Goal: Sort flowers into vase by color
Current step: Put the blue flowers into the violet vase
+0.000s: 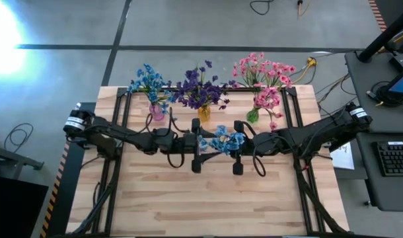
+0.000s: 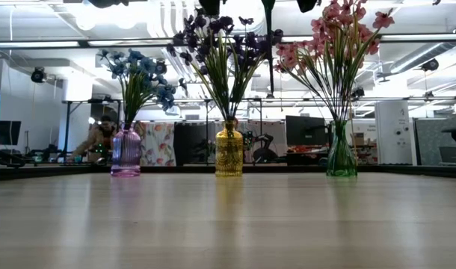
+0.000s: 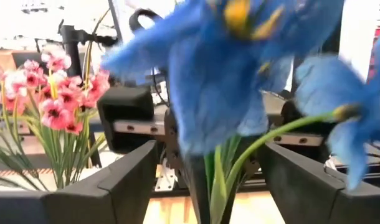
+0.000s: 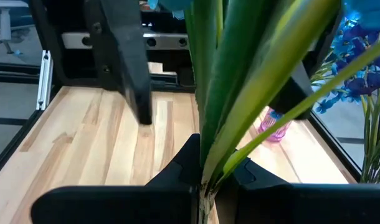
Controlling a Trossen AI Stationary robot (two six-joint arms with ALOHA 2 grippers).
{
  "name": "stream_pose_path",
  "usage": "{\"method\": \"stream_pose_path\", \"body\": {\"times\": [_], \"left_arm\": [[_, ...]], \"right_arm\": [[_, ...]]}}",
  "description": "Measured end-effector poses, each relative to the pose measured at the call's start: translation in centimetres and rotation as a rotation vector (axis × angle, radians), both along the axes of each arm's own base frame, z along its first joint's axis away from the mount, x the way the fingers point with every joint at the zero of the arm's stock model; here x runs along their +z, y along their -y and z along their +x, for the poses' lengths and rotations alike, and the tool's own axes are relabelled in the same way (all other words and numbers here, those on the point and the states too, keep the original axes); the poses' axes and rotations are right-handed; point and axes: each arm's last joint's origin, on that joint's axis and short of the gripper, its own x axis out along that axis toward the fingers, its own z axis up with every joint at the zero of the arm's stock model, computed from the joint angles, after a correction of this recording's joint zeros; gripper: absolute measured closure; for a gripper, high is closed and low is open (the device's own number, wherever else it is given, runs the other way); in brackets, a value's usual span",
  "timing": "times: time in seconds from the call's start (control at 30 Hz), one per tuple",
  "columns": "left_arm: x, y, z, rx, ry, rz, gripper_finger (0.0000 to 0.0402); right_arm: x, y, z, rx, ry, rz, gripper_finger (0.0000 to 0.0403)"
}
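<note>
My right gripper pinches the stem ends [image 4: 206,193] that must enter the pink vase, so it should open once my left gripper grips the stems [image 3: 218,184] below the blue blossoms.
A blue flower sprig [image 1: 224,140] hangs in the air over the table's middle, between my two grippers. My right gripper [image 1: 241,143] comes from the table's right and is shut on its green stems [image 4: 240,93]. My left gripper [image 1: 200,143] comes from the left and is open. Its fingers [image 3: 131,180] stand on either side of the stems below the blue blossoms [image 3: 227,74] without visibly touching them. Along the far edge stand a pink vase [image 2: 125,153] with blue flowers, a yellow vase [image 2: 229,153] with purple flowers and a green vase [image 2: 341,157] with pink flowers. My right gripper pinches the bundle of green stems [image 4: 205,171] between its two fingers, partway up, with their free ends hanging below. The stems rise away from the fingertips toward the blossoms. The sprig is lifted clear of the table.
The three vases stand in a row near the table's far edge [image 1: 208,92], with their sprays spreading wide above them. Black frame rails [image 1: 119,132] run along the table's left and right sides. Bare wood [image 1: 208,198] lies toward the near edge. A person sits in the room behind [image 2: 101,138].
</note>
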Motion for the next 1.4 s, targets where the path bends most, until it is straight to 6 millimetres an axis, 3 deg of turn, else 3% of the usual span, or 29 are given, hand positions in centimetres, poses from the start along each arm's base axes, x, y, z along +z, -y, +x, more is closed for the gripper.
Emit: {"method": "stream_pose_path", "body": {"times": [0.6,0.83,1.1,1.4], "left_arm": [[0.0,-0.4,0.1,0.013,0.012,0.009,0.0332],[0.0,-0.4,0.1,0.014,0.011,0.008,0.0388],[1.1,-0.6,-0.6,0.019,0.025,0.006,0.04],[4.7,-1.6,-4.5,0.158,-0.025,-0.004,0.04]], "right_arm": [[0.1,0.0,0.0,-0.006,0.008,0.016,0.0387],[0.1,0.0,0.0,-0.011,0.01,0.037,0.0321],[1.1,0.2,-0.8,-0.024,0.053,0.109,0.0236],[2.7,0.6,-2.2,-0.022,0.107,0.12,0.02]]}}
